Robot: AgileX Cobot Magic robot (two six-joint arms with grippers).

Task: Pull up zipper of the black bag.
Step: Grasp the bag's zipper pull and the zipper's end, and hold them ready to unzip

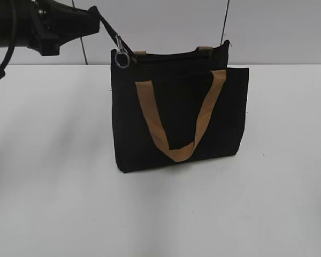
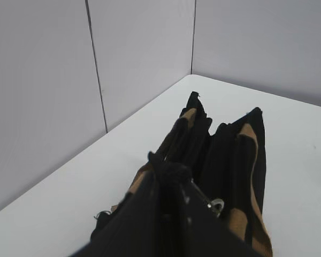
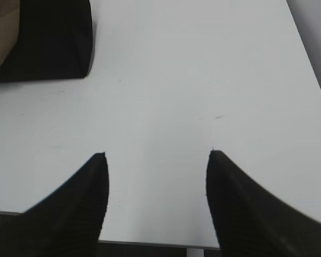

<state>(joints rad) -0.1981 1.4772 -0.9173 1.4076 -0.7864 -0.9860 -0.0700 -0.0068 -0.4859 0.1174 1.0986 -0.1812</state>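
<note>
My left gripper should hold the black strip [image 1: 112, 31] tight while my right gripper takes the tab [image 1: 122, 59], since my left fingers pinch only that strip beyond the silver pull tab.
The black bag [image 1: 129, 134] stands upright on the white table, a tan handle [image 1: 152, 120] hanging down its front. The zipper [image 1: 171, 53] runs along its top edge. Its silver pull tab [image 1: 122, 57] is at the top left corner. My left gripper [image 1: 98, 16] is above and left of that corner, shut on a black strip that leads to the tab. In the left wrist view the jaws [image 2: 168, 174] pinch black fabric, with the silver tab [image 2: 217, 205] beside them and the bag [image 2: 227, 155] beyond. My right gripper [image 3: 156, 160] is open and empty over bare table, with the bag's corner [image 3: 48, 37] at upper left.
The white table [image 1: 53, 187] spreads around the bag. Grey wall panels [image 1: 166, 21] stand close behind it. In the right wrist view the table's near edge [image 3: 150, 243] lies just under the jaws.
</note>
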